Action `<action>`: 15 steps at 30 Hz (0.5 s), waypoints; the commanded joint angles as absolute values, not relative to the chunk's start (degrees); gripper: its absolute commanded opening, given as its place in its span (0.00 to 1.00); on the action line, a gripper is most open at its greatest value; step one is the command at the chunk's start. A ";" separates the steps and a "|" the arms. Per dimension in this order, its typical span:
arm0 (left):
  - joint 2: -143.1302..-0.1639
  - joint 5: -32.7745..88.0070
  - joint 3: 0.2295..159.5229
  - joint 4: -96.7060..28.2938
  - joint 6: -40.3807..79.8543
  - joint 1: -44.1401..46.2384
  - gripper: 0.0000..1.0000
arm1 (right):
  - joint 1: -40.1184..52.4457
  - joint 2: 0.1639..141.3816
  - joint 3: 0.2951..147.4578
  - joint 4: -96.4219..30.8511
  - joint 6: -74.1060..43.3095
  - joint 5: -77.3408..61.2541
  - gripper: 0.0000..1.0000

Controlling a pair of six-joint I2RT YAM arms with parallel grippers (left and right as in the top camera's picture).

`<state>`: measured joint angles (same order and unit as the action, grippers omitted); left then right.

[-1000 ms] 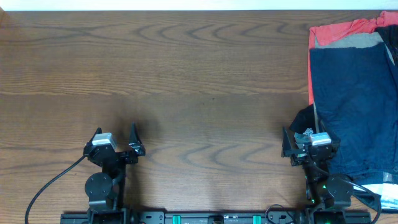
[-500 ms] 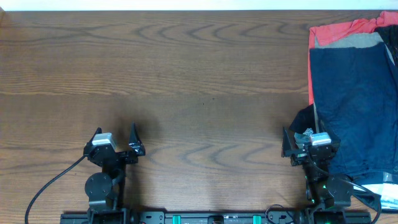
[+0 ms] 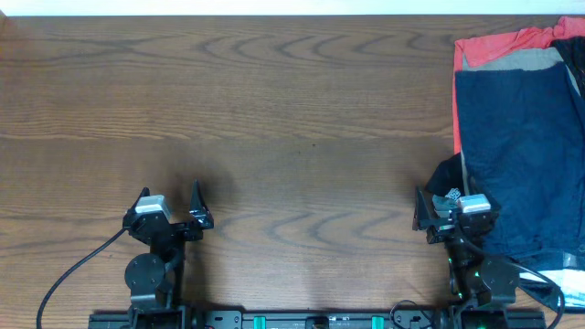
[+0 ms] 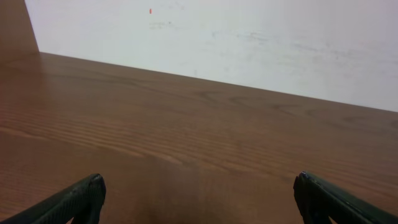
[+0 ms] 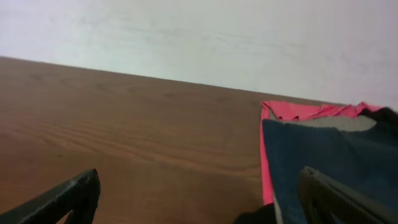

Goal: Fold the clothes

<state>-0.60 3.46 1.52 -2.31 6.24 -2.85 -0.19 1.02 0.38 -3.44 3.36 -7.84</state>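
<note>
Next, I drag the navy blue clothes (image 3: 517, 151) with my right gripper onto the open wood (image 3: 375, 151) before folding, since they lie on the pile far from my left gripper.
The dark navy blue clothes (image 3: 521, 155) lie flat at the right edge of the table, on top of a pile, and also show in the right wrist view (image 5: 329, 162). My right gripper (image 3: 454, 212) is open and empty, low at the pile's near-left corner, its right finger over the navy cloth. My left gripper (image 3: 169, 206) is open and empty over bare wood at the front left, far from the clothes. In the left wrist view (image 4: 198, 193) only wood shows between the fingers.
A red garment (image 3: 489, 46) and a khaki-grey garment (image 3: 512, 60) lie under the navy one at the back right. A dark crumpled cloth (image 3: 446, 174) sits by the right gripper. The wooden table (image 3: 292, 119) spreads left; a white wall is behind.
</note>
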 commanded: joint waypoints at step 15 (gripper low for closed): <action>-16.05 11.38 21.45 -25.17 10.81 -2.94 0.98 | 0.38 14.17 19.05 -20.75 -0.82 -0.89 0.99</action>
